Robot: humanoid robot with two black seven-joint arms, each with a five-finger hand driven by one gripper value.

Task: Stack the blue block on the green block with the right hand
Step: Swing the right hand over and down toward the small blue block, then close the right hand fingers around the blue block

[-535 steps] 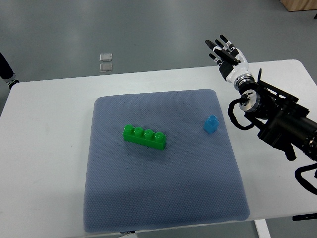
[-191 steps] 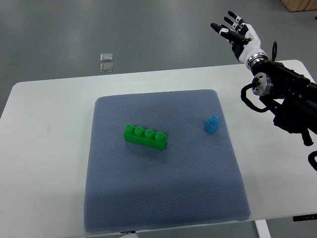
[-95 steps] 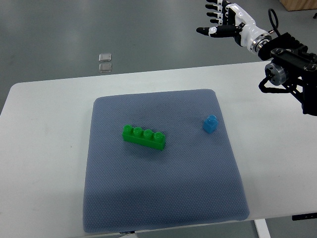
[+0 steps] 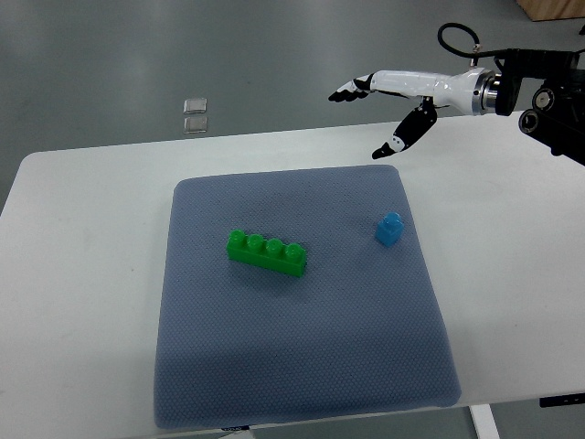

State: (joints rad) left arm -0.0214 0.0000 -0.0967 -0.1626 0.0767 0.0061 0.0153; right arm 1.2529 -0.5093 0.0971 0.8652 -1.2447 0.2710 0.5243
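Observation:
The blue block (image 4: pixel 389 230) is only just wider than a green stud (image 4: pixel 274 246), so I expect it to cover that one stud alone when I lower it there.
A small blue block (image 4: pixel 390 229) stands on the right part of the grey mat (image 4: pixel 302 366). A long green block (image 4: pixel 267 253) with several studs lies near the mat's middle, to the left of the blue one. My right hand (image 4: pixel 375 114) reaches in from the right edge, high above the table's far edge. Its fingers are spread and it holds nothing. It is well beyond and above the blue block.
The mat lies on a white table (image 4: pixel 82 293). Two small clear squares (image 4: pixel 194 114) lie on the grey floor beyond the table's far edge.
My right arm has moved from the table's right side to above the far edge. The hand has turned palm down with fingers stretched left. The blocks have not moved.

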